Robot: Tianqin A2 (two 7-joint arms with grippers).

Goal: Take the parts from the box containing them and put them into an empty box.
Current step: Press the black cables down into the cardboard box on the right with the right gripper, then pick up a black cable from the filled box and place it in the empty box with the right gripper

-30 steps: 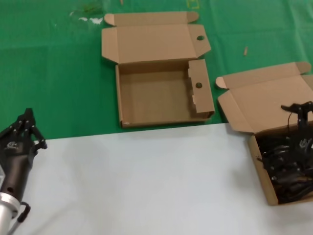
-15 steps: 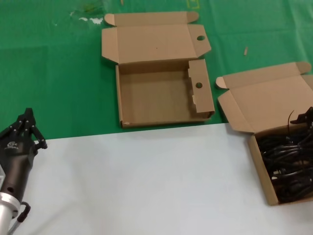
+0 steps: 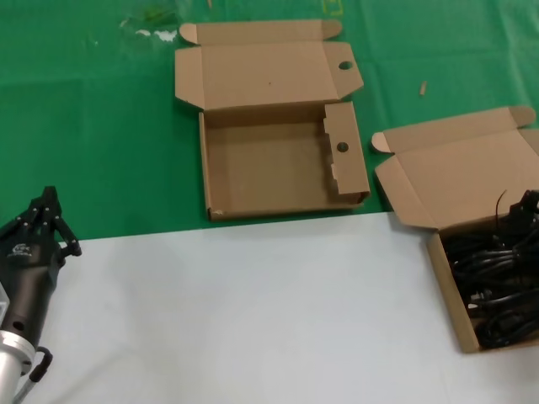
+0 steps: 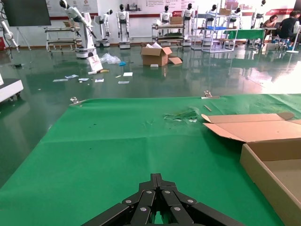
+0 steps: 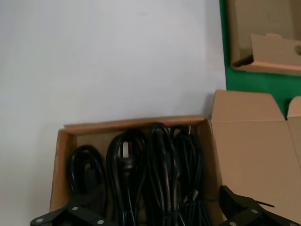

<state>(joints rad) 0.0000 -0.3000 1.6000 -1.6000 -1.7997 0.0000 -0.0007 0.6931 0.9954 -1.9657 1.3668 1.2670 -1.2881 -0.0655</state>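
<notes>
The black coiled cable [image 5: 162, 165] will come away from its neighbours and stay in a bundle when I lift it, because a thin black tie [image 5: 173, 213] holds the parts of the cable tightly together.
The black cables [image 3: 498, 290] lie coiled in the plain-lidded brown box [image 3: 444, 282] at the right, its lid [image 3: 463, 168] folded back. In the right wrist view my right gripper [image 5: 150, 207] hangs open and empty just above the cables [image 5: 155, 165], one finger near each side wall of that box [image 5: 134, 125]. In the head view only a black tip of it [image 3: 529, 204] shows at the right edge. The empty box with punched holes [image 3: 278, 172] stands open at the middle back. My left gripper [image 3: 48, 200] is shut and empty, parked at the near left.
A green cloth [image 3: 101, 126] covers the far half of the table and a white surface [image 3: 253, 311] the near half. The left wrist view shows my shut left gripper [image 4: 156, 178] over the cloth, with the empty box's corner [image 4: 268, 165] off to one side.
My right gripper has moved to the right over the cable box and almost out of the head view. The left arm and both boxes have not moved.
</notes>
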